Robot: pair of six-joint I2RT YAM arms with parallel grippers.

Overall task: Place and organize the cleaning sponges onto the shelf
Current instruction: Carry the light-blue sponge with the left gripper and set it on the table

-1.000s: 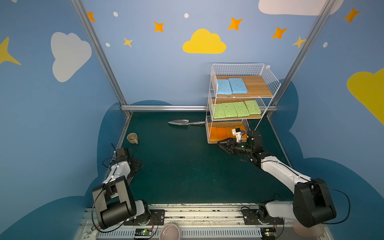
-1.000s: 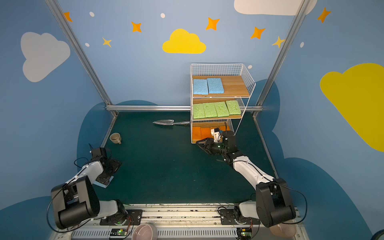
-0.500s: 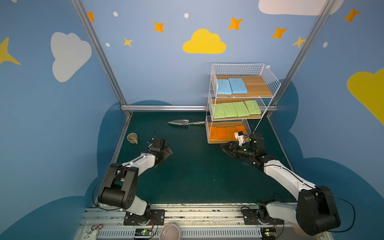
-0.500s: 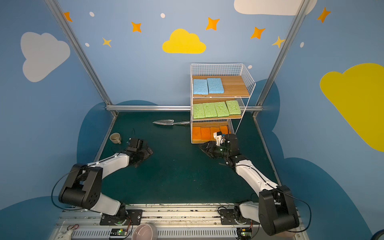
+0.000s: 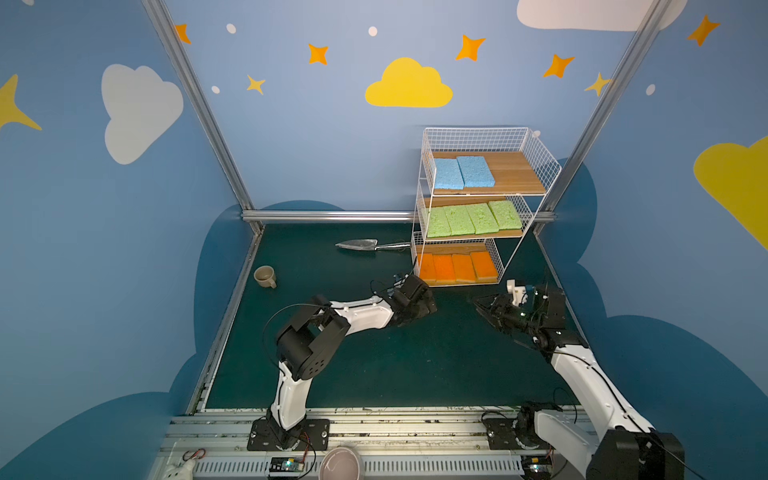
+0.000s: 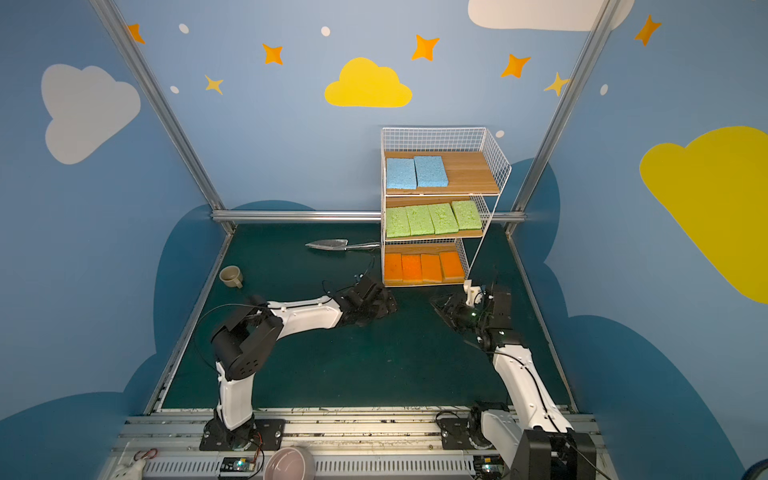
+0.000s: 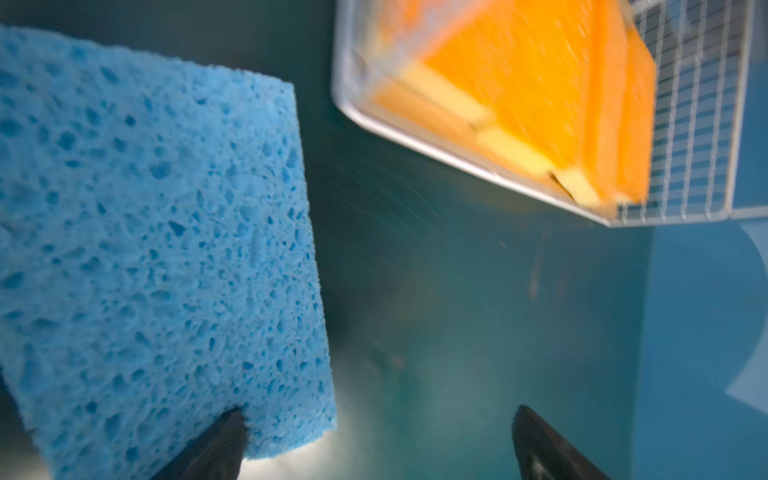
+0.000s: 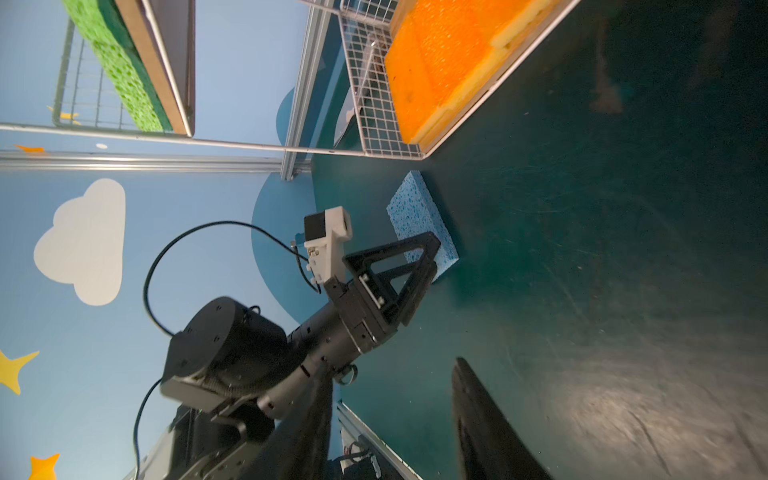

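Note:
The robot's left gripper should move back from the blue sponge [image 8: 418, 209] so that the right gripper can take it, because the top level's free board [image 5: 513, 170] is on the right gripper's side.
One blue sponge [image 7: 145, 228] lies flat on the green mat in front of the shelf [image 5: 536, 166]; my left arm hides it in both top views. My left gripper [image 7: 378, 413] hangs open just over it, one fingertip [image 7: 232, 424] at the sponge's edge, the other over bare mat. The right wrist view shows the same sponge [image 8: 415, 216] under the left gripper [image 8: 434, 259]. Two blue sponges [image 5: 463, 172] lie on the top tier, several green [image 5: 473, 218] on the middle and several orange [image 5: 457, 267] on the bottom. My right gripper [image 5: 478, 300] is open and empty, right of the shelf's front.
A metal trowel [image 5: 357, 244] lies left of the shelf near the back rail. A beige cup [image 5: 264, 276] stands by the mat's left edge. A pink bowl [image 5: 340, 463] sits at the front rail. The top tier's right half is bare board [image 5: 515, 170].
My left arm has swung from the mat's left edge across to the shelf's front, over the blue sponge. My right gripper has drawn back rightward from the bottom tier.

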